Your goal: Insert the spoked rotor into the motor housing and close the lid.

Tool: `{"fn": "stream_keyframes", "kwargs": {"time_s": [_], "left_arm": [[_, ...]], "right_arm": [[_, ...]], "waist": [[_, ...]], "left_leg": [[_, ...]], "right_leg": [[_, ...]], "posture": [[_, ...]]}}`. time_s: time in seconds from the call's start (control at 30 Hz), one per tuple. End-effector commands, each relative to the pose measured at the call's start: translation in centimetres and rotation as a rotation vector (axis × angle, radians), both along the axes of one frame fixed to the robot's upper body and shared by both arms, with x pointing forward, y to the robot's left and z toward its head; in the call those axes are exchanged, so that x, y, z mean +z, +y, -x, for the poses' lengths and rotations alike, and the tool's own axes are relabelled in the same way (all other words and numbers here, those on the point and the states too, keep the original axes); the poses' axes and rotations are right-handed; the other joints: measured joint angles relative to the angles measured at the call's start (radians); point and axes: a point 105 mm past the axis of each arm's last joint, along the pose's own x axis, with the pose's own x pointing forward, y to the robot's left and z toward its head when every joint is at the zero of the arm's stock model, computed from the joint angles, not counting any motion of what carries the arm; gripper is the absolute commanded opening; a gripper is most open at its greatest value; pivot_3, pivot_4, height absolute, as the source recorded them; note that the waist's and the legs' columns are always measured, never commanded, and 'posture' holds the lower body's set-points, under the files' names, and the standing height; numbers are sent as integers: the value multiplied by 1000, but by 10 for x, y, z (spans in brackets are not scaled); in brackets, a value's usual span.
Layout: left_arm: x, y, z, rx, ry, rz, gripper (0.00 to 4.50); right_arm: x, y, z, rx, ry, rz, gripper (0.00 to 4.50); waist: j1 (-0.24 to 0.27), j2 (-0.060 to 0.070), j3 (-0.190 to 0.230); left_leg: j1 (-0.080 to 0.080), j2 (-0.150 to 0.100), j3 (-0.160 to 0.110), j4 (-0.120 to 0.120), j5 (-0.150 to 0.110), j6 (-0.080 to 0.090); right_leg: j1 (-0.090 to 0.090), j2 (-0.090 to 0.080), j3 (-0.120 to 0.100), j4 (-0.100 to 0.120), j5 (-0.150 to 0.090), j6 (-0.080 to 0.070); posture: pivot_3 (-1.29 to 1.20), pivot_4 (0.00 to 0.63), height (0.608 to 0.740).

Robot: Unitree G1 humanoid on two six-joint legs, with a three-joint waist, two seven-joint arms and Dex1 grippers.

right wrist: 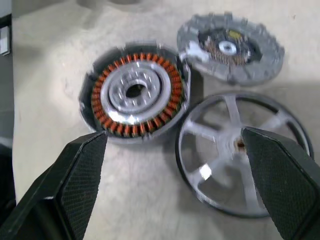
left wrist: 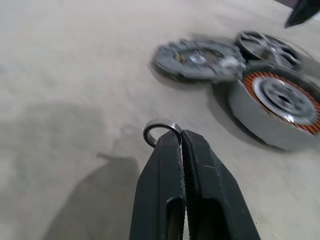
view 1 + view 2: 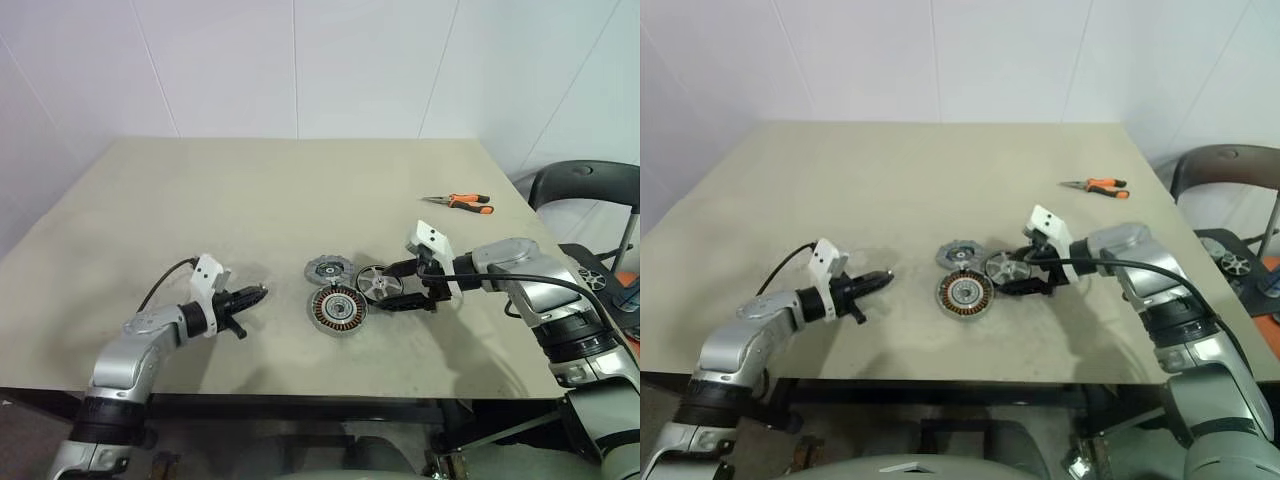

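The small thin ring [image 2: 175, 127] is held by one edge and sits crooked at the ends of my left gripper's fingers. Next, my left gripper puts the ring down flat [image 3: 276, 295] and picks it up again.
The shiny spoked rotor [image 1: 215, 135] lies on the table beside the motor housing [image 1: 135, 92], whose copper coils face up. The grey notched lid [image 1: 230, 47] rests just behind both, touching the housing. My right gripper [image 1: 172, 135] is open just above the table, its fingers straddling the rotor and the housing's edge; one finger [image 1: 280, 170] hangs over the rotor's hub. It grips nothing. Left of the parts, my left gripper [image 2: 181, 137] is shut on a small thin ring [image 2: 162, 131], pointing toward the housing [image 3: 337, 309] from a short distance.
Orange-handled pliers [image 3: 458, 202] lie at the back right of the table [image 3: 250, 190]. A dark chair [image 3: 585, 185] stands beyond the table's right edge. White walls close off the back.
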Motion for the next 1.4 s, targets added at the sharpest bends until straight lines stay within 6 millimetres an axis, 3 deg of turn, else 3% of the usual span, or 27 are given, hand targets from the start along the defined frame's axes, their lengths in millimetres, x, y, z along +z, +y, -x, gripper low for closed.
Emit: {"fn": "stream_keyframes", "kwargs": {"time_s": [0.03,0.07,0.1,0.23,0.3,0.43,0.57,0.83,0.9,1.1,1.23,1.4], "left_arm": [[6,4,-13,49,-46,-2,0],[8,4,-17,63,-66,7,0],[12,3,-19,64,-92,16,531],[15,7,-32,123,-117,-9,1731],[17,2,-25,61,-102,3,2406],[26,-1,-4,-55,-43,68,2406],[32,14,4,-62,-18,54,2406],[29,65,-25,139,-140,-197,2406],[26,63,-28,137,-180,-244,2406],[17,25,-16,-2,-273,-239,2406],[-1,14,-15,-13,-287,-266,2406],[-10,10,-20,10,-236,-215,2406]], "right_arm": [[17,5,-1,19,-55,-23,4485],[16,5,-1,14,-52,-22,4485],[15,4,-1,7,-50,-21,4500],[14,3,-2,-11,-45,-27,4500],[14,4,-1,-10,-42,-29,4500],[11,3,1,-12,-38,-28,4500],[10,4,0,-18,-36,-33,4500],[7,14,0,-4,-35,-49,4500],[5,15,0,-3,-36,-48,4500],[4,16,1,-10,-39,-45,4500],[2,15,-1,-30,-45,-39,4500],[1,13,1,-35,-43,-37,4500]], "waist": [[1,0,0],[1,0,0],[1,0,0],[1,0,0],[0,0,0],[-6,0,0],[-5,1,0],[0,1,0],[0,1,0],[-2,1,0],[-1,1,-1],[-1,2,-1]], "left_leg": [[0,0,0,0,0,0],[0,0,0,0,0,0],[0,0,0,0,0,0],[0,0,0,0,0,0],[0,0,0,0,0,0],[-1,0,0,-1,0,0],[0,0,0,-1,0,0],[0,0,0,0,0,0],[0,0,0,0,0,0],[-1,0,0,-1,-1,1],[-1,0,0,-1,-1,1],[-1,0,0,-1,-1,1]], "right_leg": [[0,0,0,0,0,0],[0,0,0,0,0,0],[0,0,0,0,0,0],[0,0,0,0,0,0],[0,0,0,0,0,0],[-1,0,0,-1,0,0],[0,0,0,0,0,0],[0,0,0,0,0,-1],[0,0,0,-1,0,-1],[0,-1,0,-2,0,-1],[-1,0,0,-2,1,-1],[-1,0,0,-2,1,0]], "posture": [[0,0,740],[0,0,740],[0,0,740],[0,0,740],[0,0,740],[0,0,740],[0,0,740],[0,0,740],[0,0,740],[0,0,740],[0,0,740],[0,0,740]]}}
